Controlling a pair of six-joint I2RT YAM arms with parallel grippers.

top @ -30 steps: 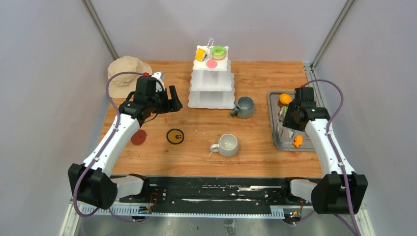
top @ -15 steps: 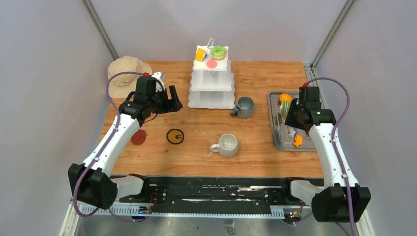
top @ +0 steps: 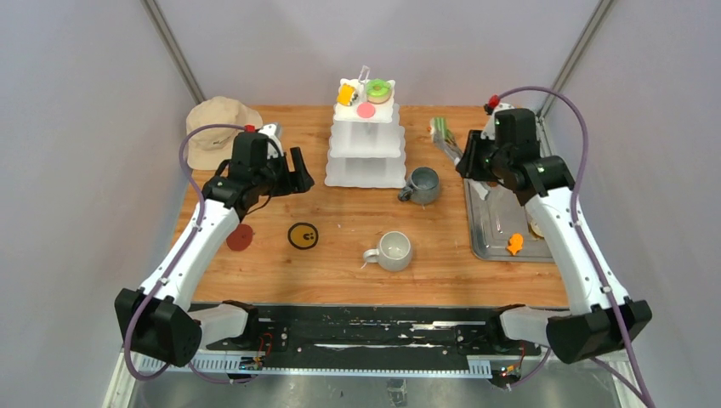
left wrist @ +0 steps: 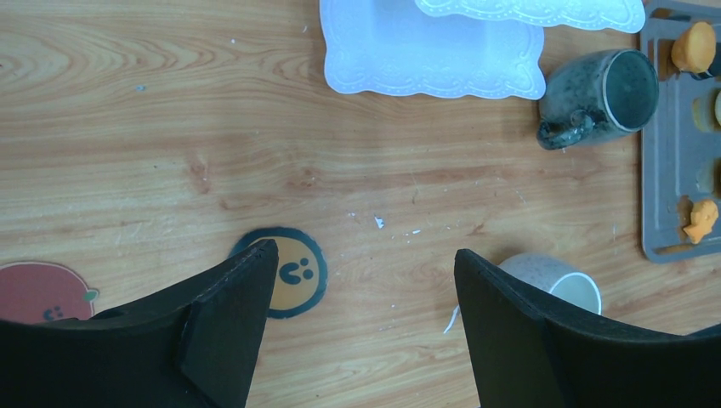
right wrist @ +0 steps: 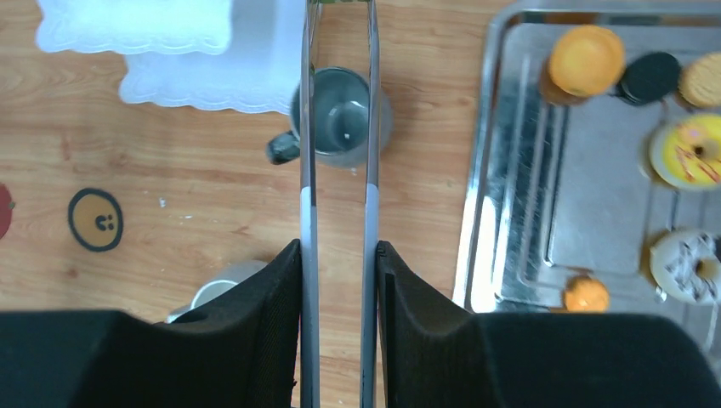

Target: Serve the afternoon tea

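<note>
The green piece [top: 439, 127] is in the grip of the tongs, and the stand's middle level [top: 379, 140] is open. My right gripper should keep carrying the green piece until it rests there.
The white three-tier stand [top: 366, 144] carries a yellow piece [top: 346, 94], a green-pink donut [top: 379, 89] and a pink piece [top: 366, 110] on its top tier. One grey mug [top: 422, 184] stands right of the stand's base, the other grey mug [top: 394, 251] nearer the front. My right gripper [top: 470, 163] [right wrist: 338, 246] is shut on metal tongs [right wrist: 308, 127], whose tips hold a green piece above the table between stand and tray. My left gripper [top: 302, 174] [left wrist: 366, 255] hovers open and empty left of the stand.
The steel tray [right wrist: 587, 195] at the right holds an orange pastry [right wrist: 585, 59], a dark cookie [right wrist: 650, 76], a yellow donut [right wrist: 693, 153], a white donut [right wrist: 690, 265] and a small orange piece [top: 514, 245]. A beige hat [top: 217, 127] lies back left. Two round stickers [top: 303, 235] [top: 240, 237] mark the table.
My right arm has lifted off the tray and swung back and to the left with the tongs in its jaws. The left arm has not moved.
</note>
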